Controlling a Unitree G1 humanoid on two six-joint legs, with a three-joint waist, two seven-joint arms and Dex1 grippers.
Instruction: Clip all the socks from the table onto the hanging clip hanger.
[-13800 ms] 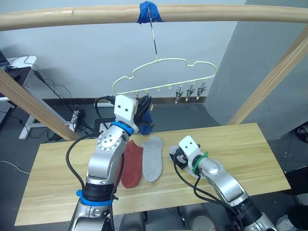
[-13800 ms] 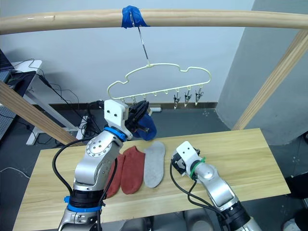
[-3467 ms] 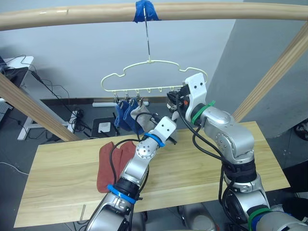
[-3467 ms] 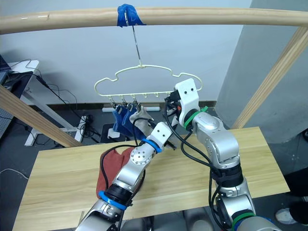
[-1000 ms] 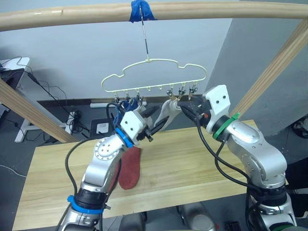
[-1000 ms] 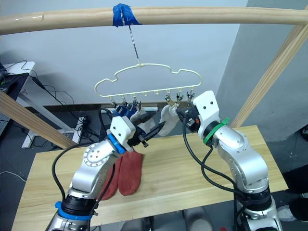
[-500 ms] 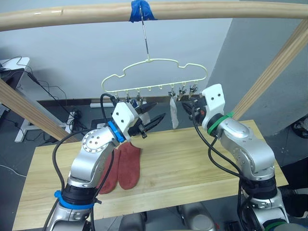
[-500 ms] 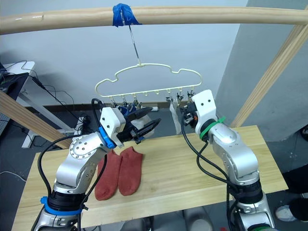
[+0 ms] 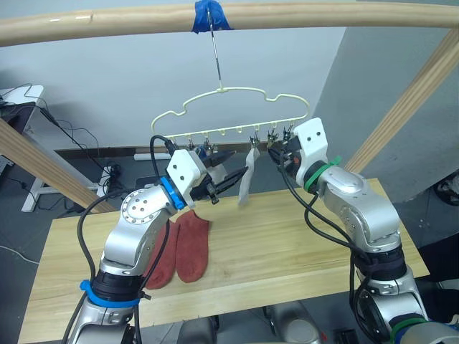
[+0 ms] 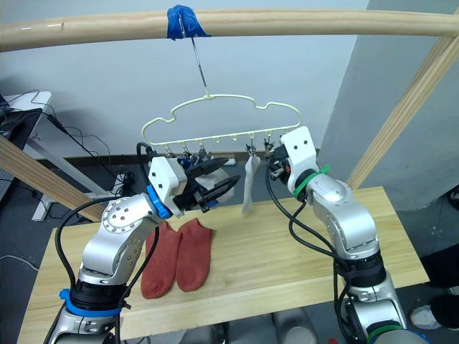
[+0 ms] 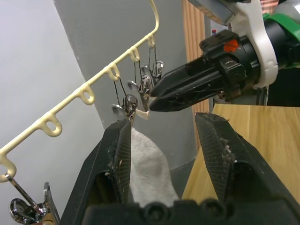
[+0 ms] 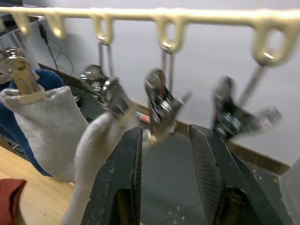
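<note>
The pale yellow clip hanger is hanging freely by its hook (image 9: 216, 54), so I expect the whole bar (image 9: 231, 130) to move along when I squeeze the metal clip and carry it.
The pale yellow clip hanger (image 9: 237, 92) hangs by its hook from the taped pole. A light grey sock (image 9: 246, 183) dangles from one of its metal clips (image 12: 112, 96). My left gripper (image 9: 239, 163) is open, its fingertips short of that sock, to its left. My right gripper (image 12: 164, 131) is open at the row of clips, and the neighbouring clip (image 12: 161, 105) sits just past its tips. Another grey sock (image 12: 51, 122) and blue socks (image 10: 188, 165) hang further along, partly behind my left arm. Two rust-red socks (image 9: 192, 247) lie on the table (image 9: 287, 244).
A thick wooden pole (image 9: 323, 14) with blue tape (image 9: 213, 14) runs overhead. Slanted wooden beams stand at the left (image 9: 43, 154) and right (image 9: 409, 107). Behind the table are cables and a desk on the floor.
The grey sock was held up by my left gripper; it now hangs freely from the clip. My left arm drew back to the left. My right gripper's fingers narrowed and moved in under the hanger.
</note>
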